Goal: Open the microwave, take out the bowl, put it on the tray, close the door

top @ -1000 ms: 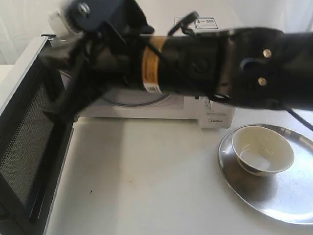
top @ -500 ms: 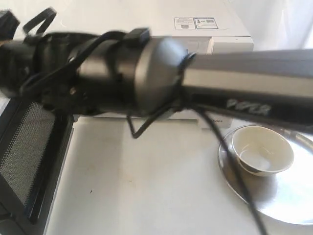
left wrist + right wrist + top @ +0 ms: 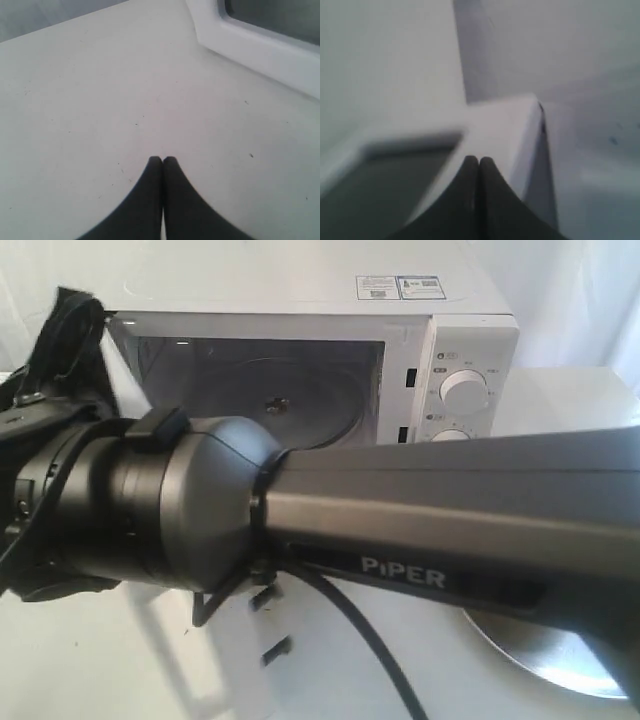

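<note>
The open door is between my right gripper and the microwave's cavity. My right gripper should turn back and push the door closed from its outer side.
The microwave stands open at the back, its cavity showing the clear glass turntable. My right arm stretches across the exterior view to the far left and hides the bowl and the door there. A sliver of the silver tray shows under the arm. In the blurred right wrist view my right gripper is shut and empty, close to a corner of the door with its dark window. My left gripper is shut and empty over the white table, near a white frame.
Two white dials sit on the microwave's right panel. A black cable hangs under the right arm. The white table spreads out in front of the left gripper.
The right arm has swung further left and nearer the camera. It now covers the bowl and the door, and the microwave cavity has come into view.
</note>
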Controlling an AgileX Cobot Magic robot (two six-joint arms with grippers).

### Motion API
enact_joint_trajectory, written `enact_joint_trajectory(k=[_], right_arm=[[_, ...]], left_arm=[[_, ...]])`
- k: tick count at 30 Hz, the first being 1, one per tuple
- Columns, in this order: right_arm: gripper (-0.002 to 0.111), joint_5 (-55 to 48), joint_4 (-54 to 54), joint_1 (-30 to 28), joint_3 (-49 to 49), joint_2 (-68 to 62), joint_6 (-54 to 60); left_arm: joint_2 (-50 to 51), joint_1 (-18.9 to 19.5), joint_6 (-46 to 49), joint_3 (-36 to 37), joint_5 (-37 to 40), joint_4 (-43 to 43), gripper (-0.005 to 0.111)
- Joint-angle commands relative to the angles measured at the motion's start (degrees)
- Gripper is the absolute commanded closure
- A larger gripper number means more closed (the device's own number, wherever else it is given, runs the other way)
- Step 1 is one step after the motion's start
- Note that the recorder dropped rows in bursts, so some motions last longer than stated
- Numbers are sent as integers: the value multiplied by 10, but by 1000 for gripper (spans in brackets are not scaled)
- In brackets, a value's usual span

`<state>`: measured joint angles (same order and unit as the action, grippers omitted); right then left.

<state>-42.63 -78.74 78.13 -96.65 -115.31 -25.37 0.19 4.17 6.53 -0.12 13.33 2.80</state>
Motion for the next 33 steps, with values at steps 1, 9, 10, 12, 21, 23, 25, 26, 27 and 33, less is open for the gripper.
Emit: enact_joint_trajectory(k=[1,9,10,12,21,23,25,26,27,33], right_arm=[[108,-228,-93,-14,0,12,12],[108,-273,-31,-51,1,36,19],[108,-273,-15,-58,1,39,19],[108,-273,10,-69,1,40,19],[108,-273,210,-151,2,38,46],[108,-273,212,-169,16,38,46],[108,-273,198,-179,31,38,40],[108,-273,189,-185,40,38,31],[108,-273,177,-187,49,38,24],[108,-273,30,-173,82,38,-67]], left_arm=[[-2,-2,-2,1,0,-2,107],[-2,-2,-2,1,0,-2,107],[-2,-2,-2,1,0,-2,107],[-2,-2,-2,1,0,-2,107],[-2,-2,-2,1,0,-2,107],[-2,-2,-2,1,0,-2,107],[-2,-2,-2,1,0,-2,107],[-2,-2,-2,1,0,-2,107],[-2,-2,-2,1,0,-2,107],[-2,-2,-2,1,0,-2,107]])
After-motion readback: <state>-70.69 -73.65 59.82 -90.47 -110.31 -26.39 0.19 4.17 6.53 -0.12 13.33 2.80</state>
